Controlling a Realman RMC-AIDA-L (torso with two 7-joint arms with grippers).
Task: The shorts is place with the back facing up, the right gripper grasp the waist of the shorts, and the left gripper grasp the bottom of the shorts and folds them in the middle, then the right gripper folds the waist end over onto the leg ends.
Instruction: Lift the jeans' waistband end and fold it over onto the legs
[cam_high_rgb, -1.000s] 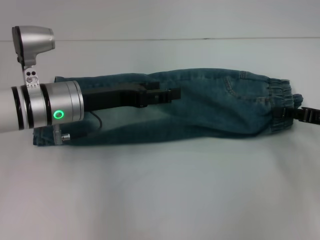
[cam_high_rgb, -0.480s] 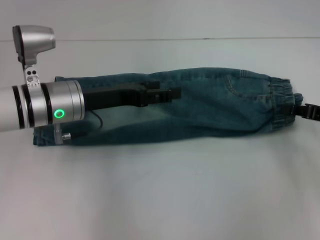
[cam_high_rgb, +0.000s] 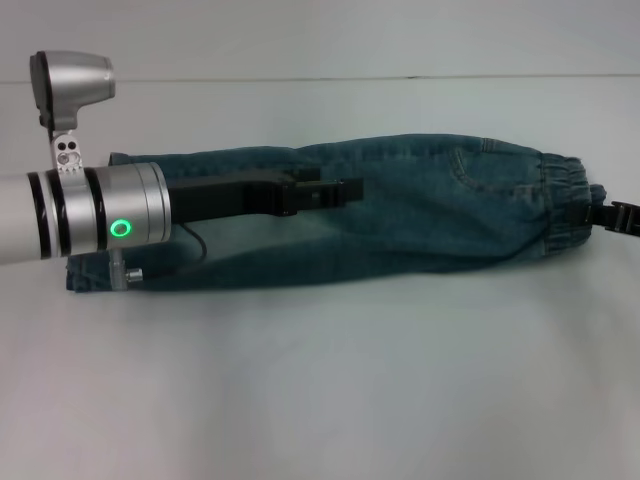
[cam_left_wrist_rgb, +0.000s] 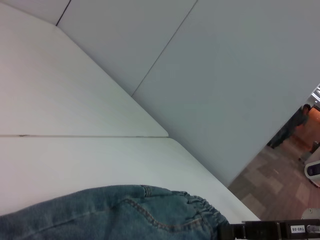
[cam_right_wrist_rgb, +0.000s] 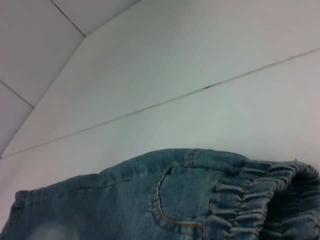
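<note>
The jeans' leg half (cam_high_rgb: 265, 257) is lying loose under my left gripper. Next, my left gripper pushes the middle (cam_high_rgb: 382, 208) of the jeans down before my right gripper folds the jeans' waist over.
The jeans (cam_high_rgb: 430, 215) lie folded lengthwise on the white table, a pocket facing up. Their elastic waist (cam_high_rgb: 565, 200) points right and the leg ends (cam_high_rgb: 90, 272) point left. My left gripper (cam_high_rgb: 350, 187) reaches from the left and hangs over the middle of the jeans, with no cloth raised by it. My right gripper (cam_high_rgb: 622, 217) shows only at the right edge, closed on the edge of the waist. The left wrist view shows the jeans (cam_left_wrist_rgb: 125, 210) and the right gripper (cam_left_wrist_rgb: 270, 231) beyond the waist. The right wrist view shows the gathered waist (cam_right_wrist_rgb: 255, 200) close up.
The white table (cam_high_rgb: 320, 380) spreads in front of and behind the jeans. A pale wall (cam_high_rgb: 320, 35) stands behind its far edge. In the left wrist view, a floor and a person (cam_left_wrist_rgb: 295, 125) appear far off past the table's side.
My right gripper has closed on the waistband. The left arm has barely shifted and the jeans lie as before.
</note>
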